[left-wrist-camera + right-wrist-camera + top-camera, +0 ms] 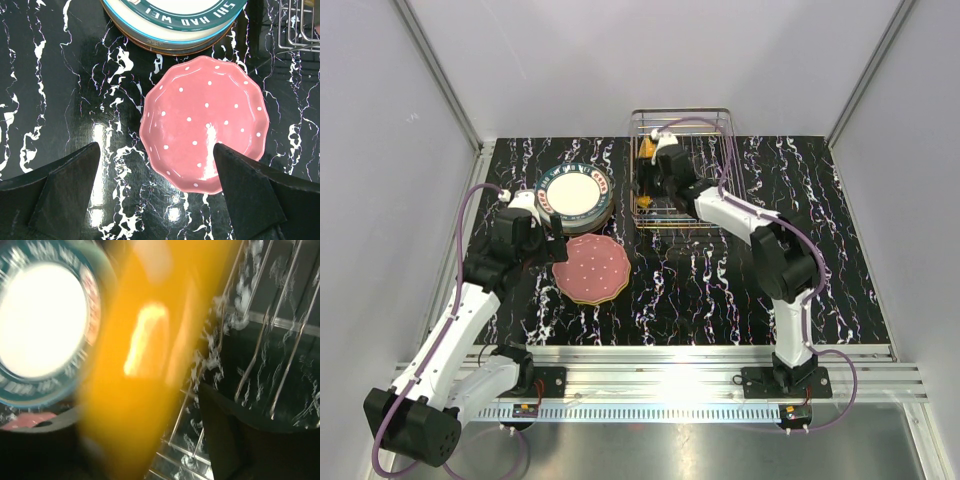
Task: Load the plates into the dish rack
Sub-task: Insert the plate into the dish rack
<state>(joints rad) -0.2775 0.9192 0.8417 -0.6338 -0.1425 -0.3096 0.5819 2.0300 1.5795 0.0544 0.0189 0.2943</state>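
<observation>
The orange plate (647,149) is leaning loosely between my right gripper's fingers. My right gripper should grip its edge (643,202) again and stand the plate upright in the rack before backing away.
The wire dish rack (695,111) stands at the back of the table. My right gripper (655,170) reaches into its left end, where an orange plate (646,152) stands on edge. In the right wrist view the orange plate (145,355) is a blur between my fingers, and the right finger (235,440) stands apart from it, with rack wires (260,355) showing in the gap. A pink scalloped plate with white dots (591,268) lies flat on the table. My left gripper (157,200) hangs open above the near left edge of this pink plate (205,122).
A stack of plates (575,195), the top one white with a dark teal lettered rim (175,15), sits left of the rack, just behind the pink plate. Grey walls close in the black marbled table (750,290) on three sides.
</observation>
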